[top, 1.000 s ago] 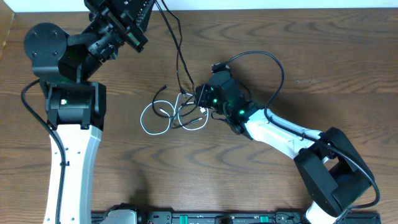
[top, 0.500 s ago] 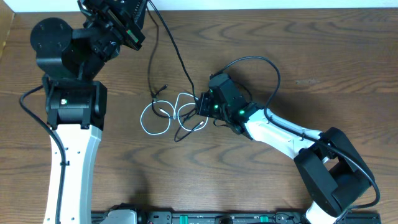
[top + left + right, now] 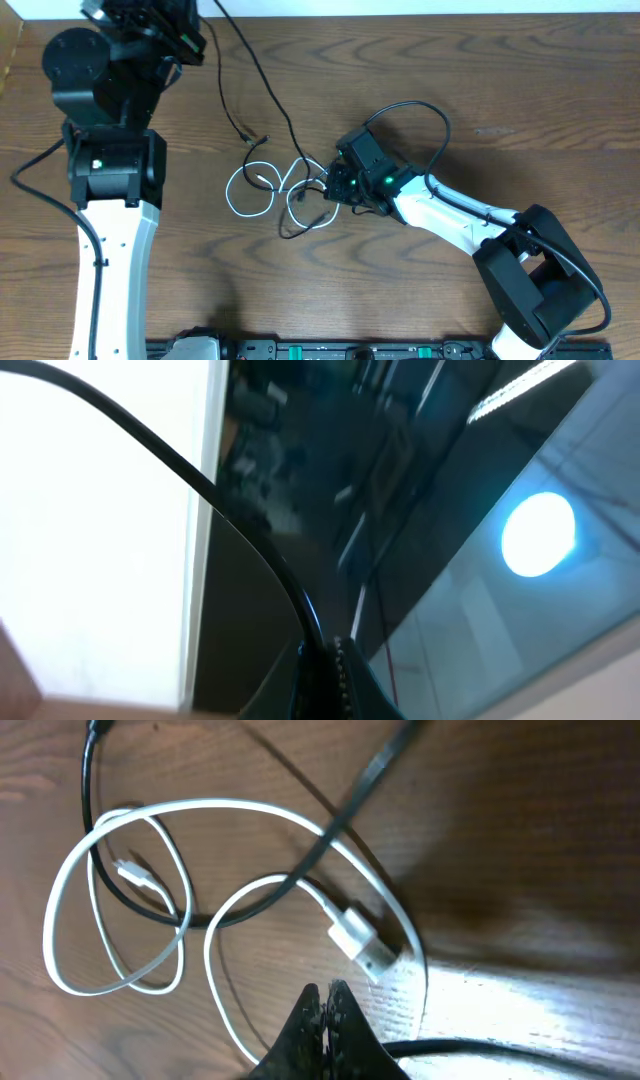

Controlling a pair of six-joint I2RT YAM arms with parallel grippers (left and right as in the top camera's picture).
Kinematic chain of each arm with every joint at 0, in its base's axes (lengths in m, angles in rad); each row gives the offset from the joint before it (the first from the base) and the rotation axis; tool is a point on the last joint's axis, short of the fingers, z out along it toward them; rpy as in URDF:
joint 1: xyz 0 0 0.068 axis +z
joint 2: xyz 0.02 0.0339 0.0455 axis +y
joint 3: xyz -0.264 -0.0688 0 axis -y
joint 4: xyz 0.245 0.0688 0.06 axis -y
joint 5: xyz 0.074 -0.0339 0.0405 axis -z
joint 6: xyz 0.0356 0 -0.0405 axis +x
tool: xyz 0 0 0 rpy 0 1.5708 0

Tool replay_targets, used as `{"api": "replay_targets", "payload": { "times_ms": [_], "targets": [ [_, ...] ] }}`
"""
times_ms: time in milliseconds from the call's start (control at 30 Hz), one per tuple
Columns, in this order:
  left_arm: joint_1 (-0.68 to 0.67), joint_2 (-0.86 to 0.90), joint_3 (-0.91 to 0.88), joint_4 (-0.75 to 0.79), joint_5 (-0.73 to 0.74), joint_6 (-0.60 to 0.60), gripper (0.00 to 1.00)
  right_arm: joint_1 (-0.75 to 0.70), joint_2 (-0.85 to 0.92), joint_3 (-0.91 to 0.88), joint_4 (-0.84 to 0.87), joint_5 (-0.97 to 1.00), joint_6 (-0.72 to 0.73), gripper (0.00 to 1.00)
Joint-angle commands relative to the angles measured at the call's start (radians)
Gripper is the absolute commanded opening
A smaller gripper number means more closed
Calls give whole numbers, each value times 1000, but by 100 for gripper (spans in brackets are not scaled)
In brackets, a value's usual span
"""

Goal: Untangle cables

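The raised black cable is hanging down into the white loops (image 3: 303, 166), so the robot's left gripper should first pull it clear and then take it to the far corner (image 3: 45, 38).
The cables lie tangled at mid-table. A white cable (image 3: 229, 195) forms loops; its large white plug (image 3: 360, 940) lies just past my right gripper (image 3: 328, 988). That gripper (image 3: 328, 188) is shut, low over the tangle's right side. A black cable (image 3: 480, 1047) runs out from behind its fingers, and I cannot tell whether it is pinched. My left gripper (image 3: 322, 655) is shut on another black cable (image 3: 250, 535) and is raised at the far left (image 3: 195, 20). This cable (image 3: 270, 90) slopes down into the tangle, and a free black plug (image 3: 262, 140) hangs near it.
The left arm's base (image 3: 248, 349) stands at the left. The right arm (image 3: 450, 215) stretches in from the front right, its own thick wire (image 3: 425, 108) arching over it. A pale wall strip (image 3: 400, 6) borders the table's far edge.
My left gripper has moved left and away, drawing its black cable along. My right gripper has shifted toward the front edge, and the black loop below the tangle has slid with it.
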Motion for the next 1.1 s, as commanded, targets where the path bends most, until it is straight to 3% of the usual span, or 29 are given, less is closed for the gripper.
{"api": "replay_targets", "payload": {
  "times_ms": [0,100,267,500,633,700,800,967,1067],
  "targets": [
    [32,-12,22,-16,-82,99,7,0,5,2,-6,-85,-6,1],
    [53,-12,22,-76,-110,165,7,-3,4,2,5,-172,-6,1],
    [85,-12,22,-173,-134,175,7,-6,4,2,14,-198,-23,1],
    [86,-13,23,-21,-74,169,7,-6,4,2,6,-54,-78,2],
    [83,-13,23,53,-26,163,7,-3,4,2,6,-25,-104,21],
    [83,-12,23,29,-6,163,7,-3,4,2,6,-6,-105,53],
    [83,-8,22,-11,17,189,8,-3,4,2,2,33,-106,79],
    [56,14,23,-6,30,422,8,-2,4,2,10,32,-168,88],
    [31,38,23,2,35,639,8,1,4,2,11,32,-215,89]
  ]
}}
